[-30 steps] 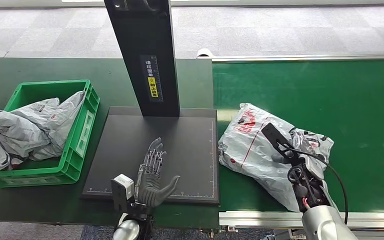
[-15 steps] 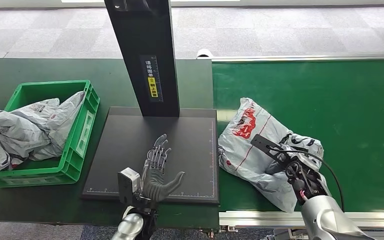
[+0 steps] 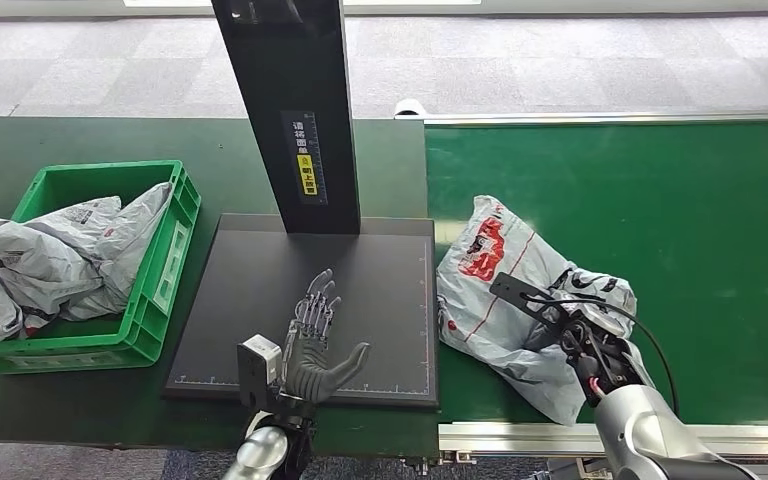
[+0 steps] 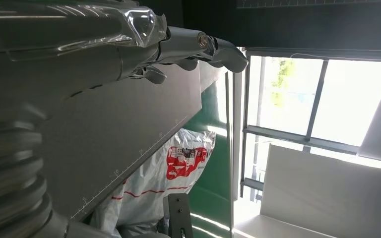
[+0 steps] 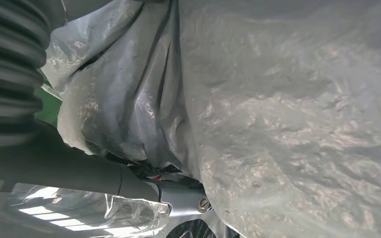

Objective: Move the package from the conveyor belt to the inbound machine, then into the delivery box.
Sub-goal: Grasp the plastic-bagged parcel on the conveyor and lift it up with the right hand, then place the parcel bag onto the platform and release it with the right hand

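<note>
My left gripper is to carry the grey plastic package, which will fold over and hang limp beside it, because loose creases (image 3: pixel 522 362) run through the package.
A grey plastic package (image 3: pixel 490 270) with red print lies crumpled on the green conveyor belt (image 3: pixel 660 200), its left end close to the belt's edge. My right hand (image 3: pixel 572 328) grips its near right part; the bag bunches around the fingers. The right wrist view has the package (image 5: pixel 287 124) pressed against my thumb (image 5: pixel 79 171). My left hand (image 3: pixel 312 340) hovers open, fingers spread, over the front of the black inbound machine plate (image 3: pixel 250 270). From the left wrist, the package (image 4: pixel 176 166) lies just past the plate's edge (image 4: pixel 129 129).
The machine's black column (image 3: pixel 290 110) rises at the back of the plate. A green delivery box (image 3: pixel 170 250) at the left holds several grey packages (image 3: pixel 50 260). The belt's metal rail (image 3: pixel 520 435) runs along the near edge.
My right hand has dragged the right part of the package leftward along the belt toward the plate, crumpling it. My left hand shifted slightly right early on, then stayed still.
</note>
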Action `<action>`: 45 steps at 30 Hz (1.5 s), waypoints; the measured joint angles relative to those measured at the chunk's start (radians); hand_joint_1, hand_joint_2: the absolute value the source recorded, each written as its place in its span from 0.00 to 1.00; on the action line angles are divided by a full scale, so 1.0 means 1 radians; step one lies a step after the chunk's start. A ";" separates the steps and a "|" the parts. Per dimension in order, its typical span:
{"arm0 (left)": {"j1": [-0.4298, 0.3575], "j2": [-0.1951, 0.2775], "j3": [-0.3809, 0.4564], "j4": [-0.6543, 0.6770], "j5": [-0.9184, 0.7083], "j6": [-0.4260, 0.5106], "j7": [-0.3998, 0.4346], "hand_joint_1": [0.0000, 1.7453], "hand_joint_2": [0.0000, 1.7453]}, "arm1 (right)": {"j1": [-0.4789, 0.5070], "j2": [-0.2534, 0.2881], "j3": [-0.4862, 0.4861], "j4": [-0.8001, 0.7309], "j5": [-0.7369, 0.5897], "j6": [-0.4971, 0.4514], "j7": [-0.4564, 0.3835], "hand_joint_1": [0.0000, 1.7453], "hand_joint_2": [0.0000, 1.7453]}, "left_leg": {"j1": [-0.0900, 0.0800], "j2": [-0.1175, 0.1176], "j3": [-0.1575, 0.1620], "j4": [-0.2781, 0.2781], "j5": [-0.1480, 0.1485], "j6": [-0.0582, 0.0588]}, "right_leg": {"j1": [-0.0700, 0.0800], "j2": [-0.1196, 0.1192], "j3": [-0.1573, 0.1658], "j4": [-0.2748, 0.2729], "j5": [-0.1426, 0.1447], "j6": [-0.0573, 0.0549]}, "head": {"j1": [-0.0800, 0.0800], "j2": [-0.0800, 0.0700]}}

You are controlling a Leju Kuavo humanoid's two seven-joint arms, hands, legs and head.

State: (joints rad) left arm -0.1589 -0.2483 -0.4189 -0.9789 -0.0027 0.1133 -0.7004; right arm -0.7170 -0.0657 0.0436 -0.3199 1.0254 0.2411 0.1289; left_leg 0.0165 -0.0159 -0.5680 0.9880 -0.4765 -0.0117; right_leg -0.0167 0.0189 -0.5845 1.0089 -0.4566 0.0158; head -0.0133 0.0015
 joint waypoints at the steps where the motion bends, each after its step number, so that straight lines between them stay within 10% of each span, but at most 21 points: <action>1: 0.000 0.000 0.000 0.000 0.000 0.000 0.000 0.00 1.00 | 0.000 0.001 0.000 0.001 0.000 -0.001 0.000 0.53 1.00 | 0.000 0.000 0.000 0.000 0.000 0.000 | 0.000 0.000 0.000 0.000 0.000 0.000 | 0.000 0.000; 3: 0.000 0.000 0.000 0.000 0.000 0.005 0.000 0.00 1.00 | 0.000 0.003 0.000 0.001 -0.003 -0.016 0.001 1.00 1.00 | 0.000 0.000 0.001 0.000 0.000 0.000 | 0.000 0.000 0.001 0.000 0.000 0.000 | 0.000 0.000; 14: 0.022 0.006 0.003 -0.014 0.003 0.053 0.000 0.00 1.00 | 0.003 0.045 -0.036 -0.059 -0.111 -0.404 -0.098 1.00 1.00 | 0.000 0.000 -0.001 0.000 0.000 0.000 | 0.000 0.000 -0.001 0.000 0.000 0.000 | 0.000 0.000; 19: 0.048 0.011 0.011 -0.045 -0.002 0.056 0.000 0.00 1.00 | 0.176 0.035 -0.040 -0.514 -0.261 -0.688 -0.241 1.00 1.00 | 0.000 -0.011 -0.005 0.001 0.000 0.000 | 0.000 -0.009 -0.002 0.000 -0.003 0.001 | 0.000 0.000; 26: 0.064 0.019 0.030 -0.074 -0.014 0.043 0.000 0.00 1.00 | 0.382 0.008 -0.061 -1.039 -0.293 -0.701 -0.245 1.00 1.00 | 0.000 -0.007 -0.006 0.000 -0.003 0.000 | 0.000 -0.006 -0.004 0.000 -0.004 0.002 | 0.000 0.000; 45: 0.077 0.023 0.056 -0.117 0.003 0.025 0.000 0.00 1.00 | 0.527 0.005 -0.078 -1.345 -0.343 -0.859 -0.400 1.00 1.00 | 0.000 -0.006 -0.005 0.000 -0.003 0.000 | 0.000 -0.006 -0.003 0.000 -0.004 0.002 | 0.000 0.000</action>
State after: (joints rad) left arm -0.0818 -0.2251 -0.3630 -1.0962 0.0000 0.1384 -0.7004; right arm -0.1901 -0.0610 -0.0340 -1.6652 0.6822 -0.6180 -0.2708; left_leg 0.0165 -0.0223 -0.5732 0.9882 -0.4792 -0.0113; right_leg -0.0168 0.0130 -0.5880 1.0089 -0.4609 0.0174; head -0.0134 0.0015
